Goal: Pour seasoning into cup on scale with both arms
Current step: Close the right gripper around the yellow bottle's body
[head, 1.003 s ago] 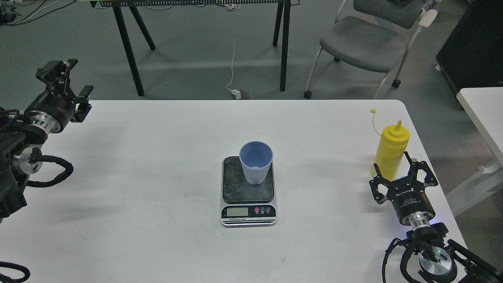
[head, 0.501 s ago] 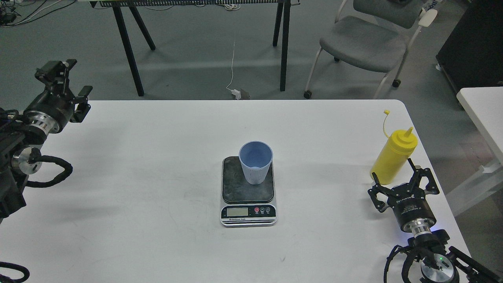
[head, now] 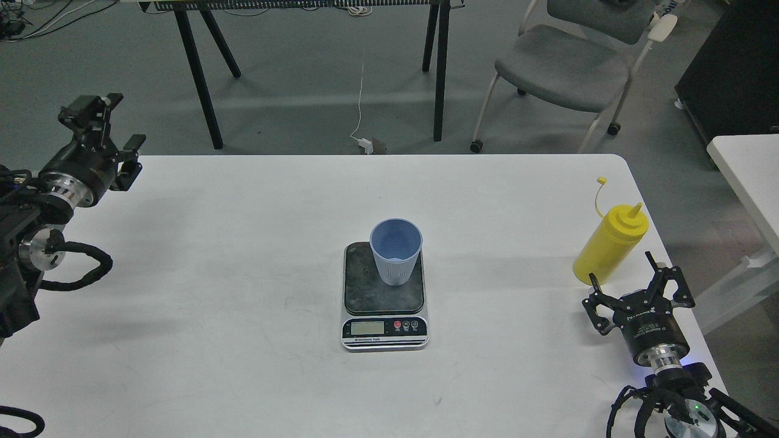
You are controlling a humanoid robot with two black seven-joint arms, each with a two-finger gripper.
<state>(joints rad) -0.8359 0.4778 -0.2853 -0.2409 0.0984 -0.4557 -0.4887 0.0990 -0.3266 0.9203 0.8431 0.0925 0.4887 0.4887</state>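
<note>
The tethered cap (head: 601, 180) is standing up on its thin strap (head: 597, 200), so I expect it to keep sticking out when I pick up and tilt the yellow seasoning bottle.
The light blue ribbed cup (head: 396, 251) stands upright on the dark platform of the scale (head: 383, 304) at the table's middle. The yellow seasoning bottle (head: 610, 244) is near the table's right edge and stands upright, its tethered cap (head: 602, 180) hanging off the nozzle. My right gripper (head: 630, 278) is open just in front of the bottle's base and holds nothing. Its left fingertip (head: 593, 282) is close to the bottle's foot. My left gripper (head: 112, 129) is open and empty above the table's far left corner, far from the cup.
The white table (head: 243, 243) ends just right of the bottle. A grey chair (head: 563, 64) and black table legs (head: 198, 79) stand behind it. Another white table (head: 751, 176) is at the right.
The bottle has gone from tilted to standing upright, and its top has shifted right. My right gripper has drawn back toward me and rightward, away from the bottle. The left arm has barely moved.
</note>
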